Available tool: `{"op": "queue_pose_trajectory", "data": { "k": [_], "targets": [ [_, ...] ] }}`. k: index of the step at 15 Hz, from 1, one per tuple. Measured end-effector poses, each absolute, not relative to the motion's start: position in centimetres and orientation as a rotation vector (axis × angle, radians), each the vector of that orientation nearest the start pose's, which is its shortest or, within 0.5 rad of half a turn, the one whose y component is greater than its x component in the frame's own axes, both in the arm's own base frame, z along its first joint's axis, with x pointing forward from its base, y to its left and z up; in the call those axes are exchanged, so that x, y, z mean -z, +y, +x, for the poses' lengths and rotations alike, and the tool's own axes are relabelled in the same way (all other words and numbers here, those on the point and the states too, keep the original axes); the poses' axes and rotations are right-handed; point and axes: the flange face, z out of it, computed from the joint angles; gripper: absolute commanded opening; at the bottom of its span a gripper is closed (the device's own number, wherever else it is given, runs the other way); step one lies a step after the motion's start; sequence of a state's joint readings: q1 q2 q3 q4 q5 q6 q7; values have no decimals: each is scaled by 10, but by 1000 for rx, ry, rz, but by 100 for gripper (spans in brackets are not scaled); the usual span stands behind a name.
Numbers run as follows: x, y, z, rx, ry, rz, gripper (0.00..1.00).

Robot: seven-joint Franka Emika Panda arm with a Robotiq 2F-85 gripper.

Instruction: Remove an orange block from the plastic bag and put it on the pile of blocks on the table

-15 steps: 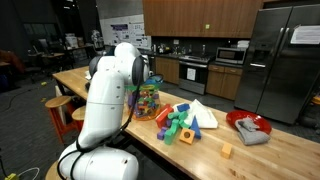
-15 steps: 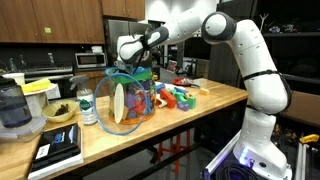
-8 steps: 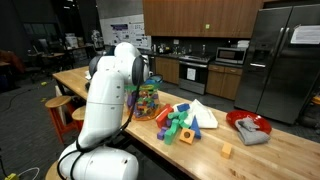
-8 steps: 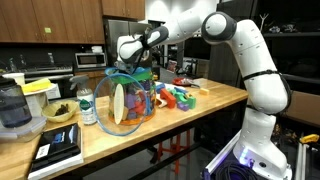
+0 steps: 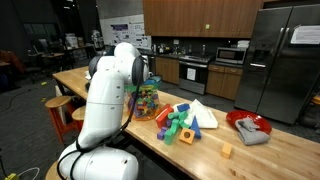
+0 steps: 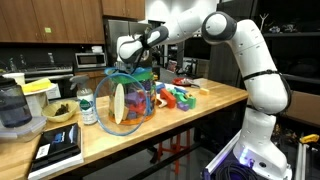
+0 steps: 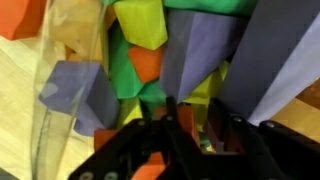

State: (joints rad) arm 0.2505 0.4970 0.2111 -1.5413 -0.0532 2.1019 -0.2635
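My gripper should open, because only a narrow edge of the orange block [image 7: 185, 118] sits in its fingers. It should then centre itself over the block and take a fuller grip.
The clear plastic bag [image 6: 122, 104] stands on the wooden table [image 6: 190, 118], packed with multicoloured blocks, and also shows behind the robot's body [image 5: 148, 100]. My gripper [image 6: 132, 68] reaches down into its mouth. In the wrist view the gripper [image 7: 193, 113] sits among the blocks, its dark fingers [image 7: 170, 116] close together with an orange block [image 7: 186, 122] pinched between them. Purple, green and yellow blocks crowd around. The pile of blocks [image 5: 180, 122] lies on the table beside the bag, and the other exterior view shows the pile [image 6: 178, 96] too.
A lone orange cube [image 5: 226, 151] and a red dish with grey cloth [image 5: 250, 128] lie beyond the pile, with a white sheet [image 5: 204, 114] beside it. A water bottle [image 6: 87, 105], a bowl [image 6: 60, 112] and a lidded container [image 6: 11, 106] stand near the bag.
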Motion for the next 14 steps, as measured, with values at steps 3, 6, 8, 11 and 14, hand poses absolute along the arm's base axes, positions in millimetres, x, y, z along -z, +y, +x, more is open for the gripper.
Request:
{"op": "queue_pose_trajectory", "data": {
  "k": [3, 6, 8, 11, 14],
  "targets": [
    [-378, 290, 634, 107, -1092, -2879, 0],
    [-378, 292, 633, 94, -1097, -2876, 2],
    [-378, 292, 633, 94, -1100, -2876, 0],
    [-380, 290, 634, 100, -1102, -2876, 7],
    [-380, 291, 634, 100, -1101, -2876, 26]
  ]
}}
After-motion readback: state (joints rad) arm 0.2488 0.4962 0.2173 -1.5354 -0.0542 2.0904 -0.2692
